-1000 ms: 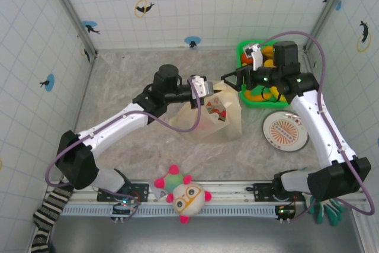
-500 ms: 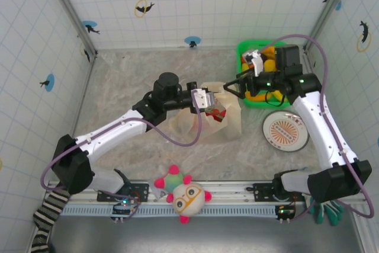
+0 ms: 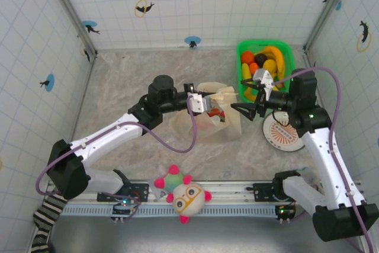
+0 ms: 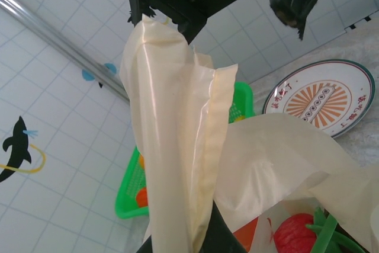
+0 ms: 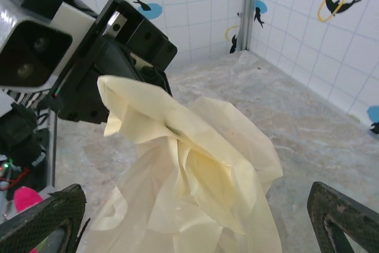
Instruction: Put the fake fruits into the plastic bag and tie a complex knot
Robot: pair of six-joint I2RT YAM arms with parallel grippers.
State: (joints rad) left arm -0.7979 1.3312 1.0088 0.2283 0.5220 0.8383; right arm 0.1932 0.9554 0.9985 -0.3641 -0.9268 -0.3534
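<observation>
I should take the handle strip's loose end [image 4: 155,38] with my right gripper before my left gripper opens to regrip the bag, because only my left gripper is holding the bag's handle strip [image 4: 172,146].
The cream plastic bag [image 3: 214,117] lies crumpled mid-table. My left gripper [image 3: 198,102] is shut on one of its handle strips [image 4: 177,146] and holds it upright; its jaws pinch the strip low in the left wrist view [image 4: 189,235]. My right gripper [image 3: 244,111] stands open just right of the bag, and its spread fingers [image 5: 41,217] flank the bunched bag top [image 5: 195,170] without gripping it. Fake fruits [image 3: 263,62] in orange, yellow, red and dark colours lie in the green basket. Something red [image 4: 296,232] shows through the bag wall.
The green basket [image 3: 260,43] stands at the back right, behind my right gripper. A round plate [image 3: 285,131] with an orange sunburst lies under the right arm. A pink-spiked plush toy [image 3: 183,195] sits at the near edge. Tiled walls enclose the table.
My right gripper, still open, has swung away from the green basket and come forward to the bag's right side. The left gripper keeps its hold on the handle, shifted slightly.
</observation>
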